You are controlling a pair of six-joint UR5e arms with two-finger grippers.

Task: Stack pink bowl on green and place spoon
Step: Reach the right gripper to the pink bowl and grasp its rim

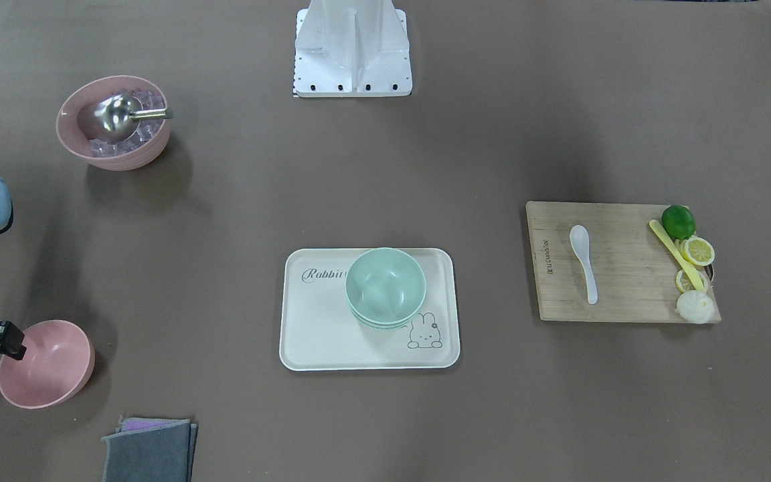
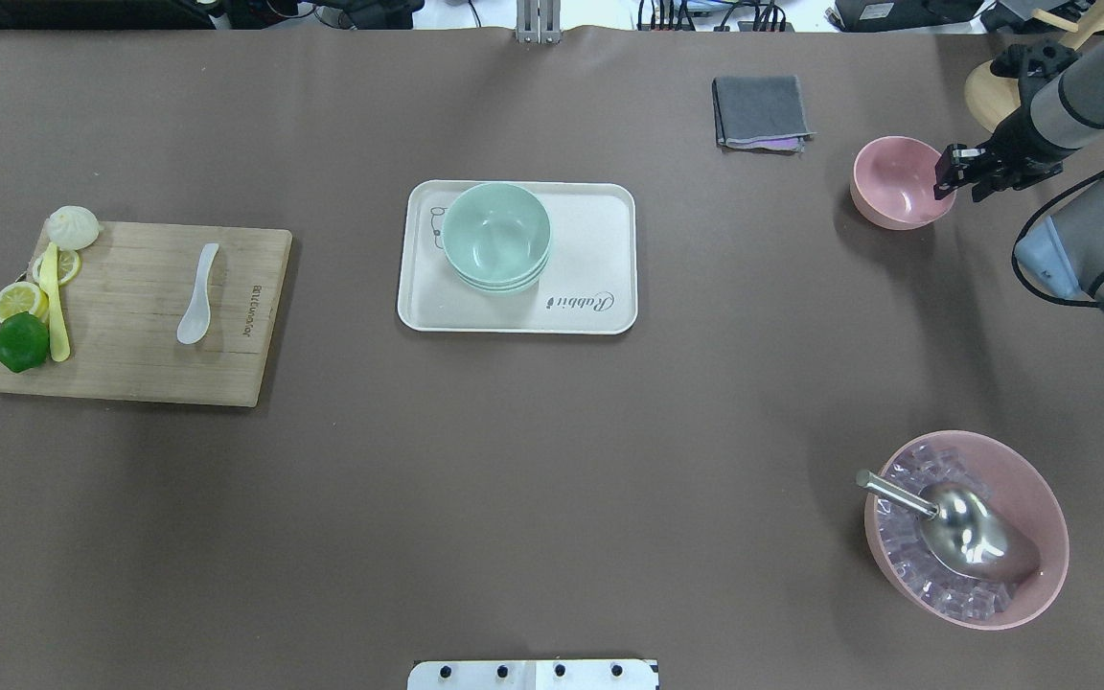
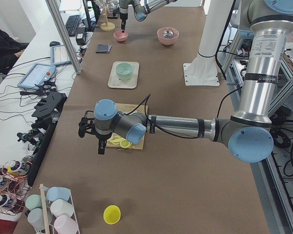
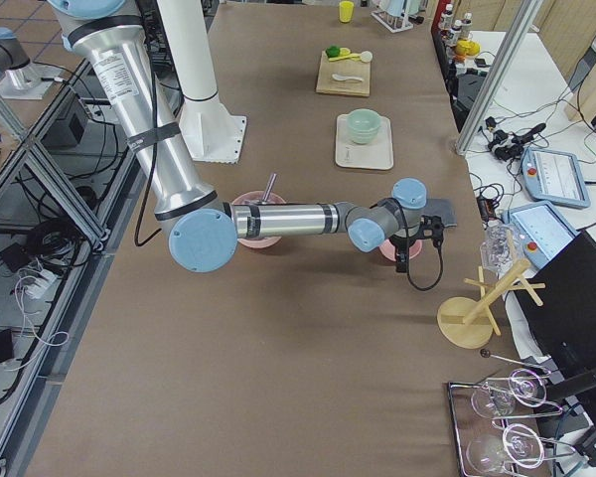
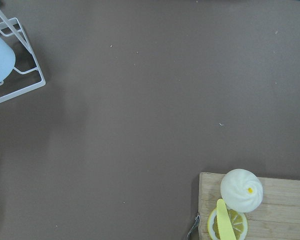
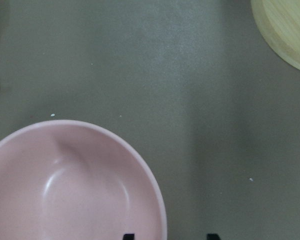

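Note:
I expect the plain pink bowl (image 1: 47, 365) of similar width to sink deep inside the mint-green bowls when I lower it, since they nest with their rims close together (image 1: 384, 325).
The plain pink bowl (image 2: 892, 182) stands upright on the table at the far right, and also shows in the front view (image 1: 51, 365). My right gripper (image 2: 956, 177) is open, with its jaws astride the bowl's rim in the right wrist view (image 6: 170, 236). The mint-green bowls (image 2: 496, 235) sit nested on a cream tray (image 2: 600, 230) at mid-table. The white spoon (image 2: 199, 305) lies on the wooden cutting board (image 2: 130, 316) at the left. My left gripper (image 3: 101, 146) hangs beyond the board's outer end. It shows only in the left side view, so I cannot tell whether it is open or shut.
A pink bowl of ice cubes with a steel scoop (image 2: 964, 527) stands near right. A grey cloth (image 2: 761, 112) lies at the far edge. A lime, lemon slices, a bun and a yellow utensil (image 2: 56, 316) lie on the board. A wooden stand base (image 6: 285, 30) lies beside the pink bowl.

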